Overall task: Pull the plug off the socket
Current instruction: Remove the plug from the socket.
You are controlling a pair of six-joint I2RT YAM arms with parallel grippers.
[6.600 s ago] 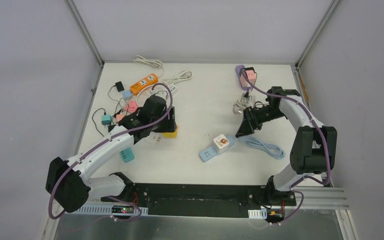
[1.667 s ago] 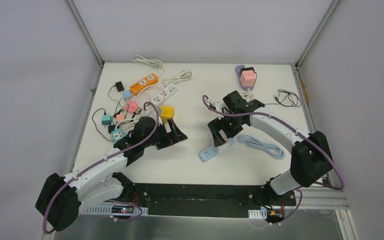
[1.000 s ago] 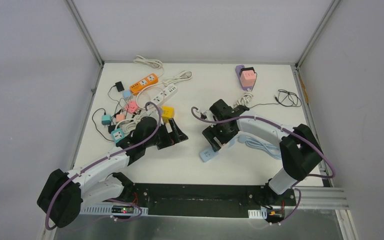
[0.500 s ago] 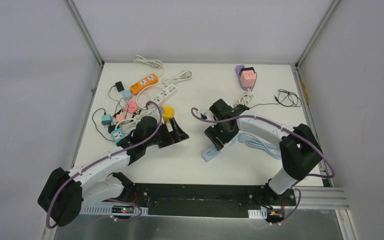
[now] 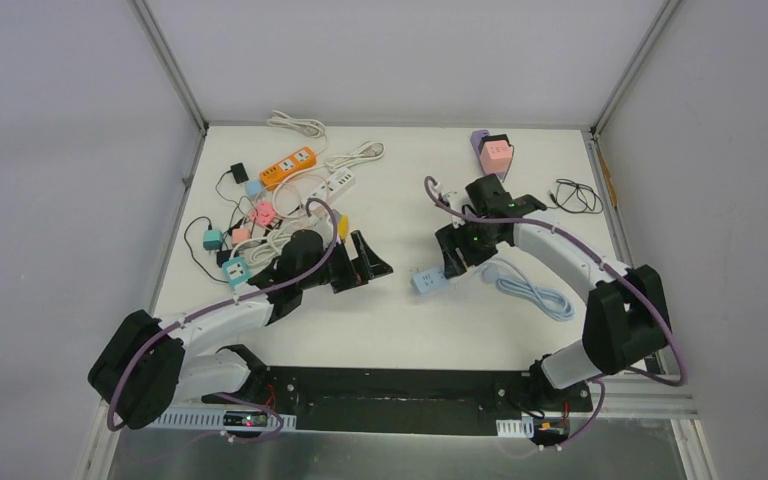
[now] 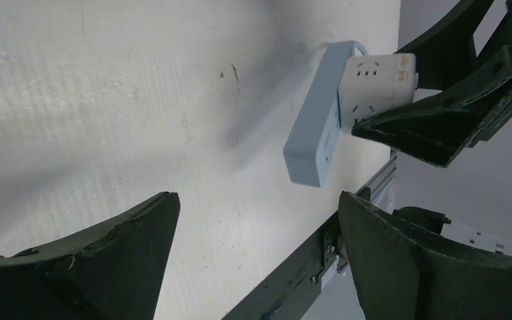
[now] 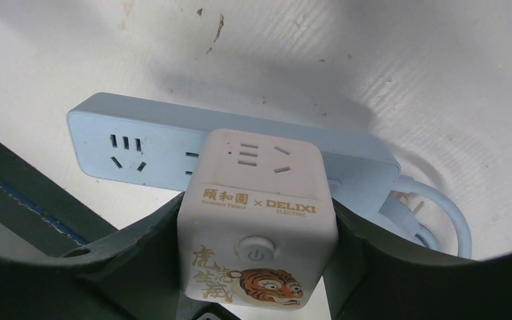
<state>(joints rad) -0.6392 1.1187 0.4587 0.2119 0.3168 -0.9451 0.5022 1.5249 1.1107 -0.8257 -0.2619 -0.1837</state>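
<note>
The left gripper should clamp the power strip's loose end point(image 5: 428, 281) before the robot pulls the plug off, because the power strip hangs from the plug in the right gripper point(image 7: 257, 217).
The plug, a white cube adapter with a tiger print point(image 7: 257, 220), sits in the light blue power strip point(image 7: 140, 143), which is the socket. My right gripper point(image 7: 260, 248) is shut on the cube's two sides. The top view shows the right gripper point(image 5: 457, 255) with the blue strip point(image 5: 426, 281) sticking out below it. In the left wrist view the cube point(image 6: 377, 80) and strip point(image 6: 313, 143) hang a little above the table and cast a shadow. My left gripper point(image 6: 257, 200) is open and empty, pointing at the strip from the left, short of it point(image 5: 365, 262).
The strip's blue cable coil point(image 5: 532, 292) lies right of it. A tangle of adapters and strips, an orange one point(image 5: 289, 167) and a white one point(image 5: 330, 185), fills the back left. A pink cube point(image 5: 496, 152) stands at the back, with a black cable point(image 5: 575, 195) to its right.
The right gripper closed on the cube and carried it with the strip right and towards the back, off the table. The left gripper advanced to the right towards it.
</note>
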